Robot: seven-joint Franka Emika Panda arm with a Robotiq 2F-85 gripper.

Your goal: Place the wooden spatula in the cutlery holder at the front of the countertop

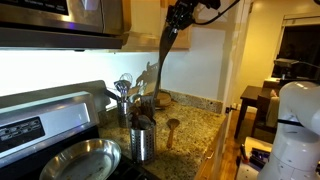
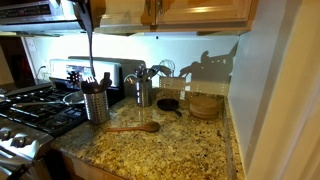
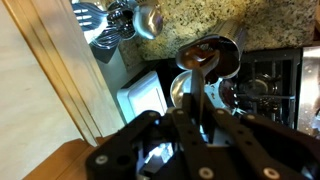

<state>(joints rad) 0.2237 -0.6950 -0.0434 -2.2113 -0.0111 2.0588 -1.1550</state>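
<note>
The wooden spatula (image 2: 92,70) is hanging handle down over the front cutlery holder's opening (image 2: 95,89), so I should keep lowering it until its handle rests inside, then let go.
My gripper (image 1: 180,17) (image 2: 84,10) is high up near the cabinets, shut on the upper end of the wooden spatula (image 1: 166,56) (image 2: 88,52). The spatula hangs almost straight down, handle lowest. The cutlery holder (image 1: 143,146) (image 2: 96,107), a shiny steel cup with dark-handled utensils in it, stands at the front of the countertop beside the stove. The spatula's tip hovers just above it, clear of its rim. In the wrist view the fingers (image 3: 176,118) pinch the broad head, and the brown slim handle (image 3: 205,52) points down toward shiny steel below.
A second holder (image 1: 122,106) (image 2: 143,92) with a whisk and silver utensils stands further back. A wooden spoon (image 1: 170,131) (image 2: 135,128) lies on the granite. A steel pan (image 1: 75,160) sits on the stove. A small black skillet (image 2: 168,104) and stacked wooden trivets (image 2: 207,105) are by the wall.
</note>
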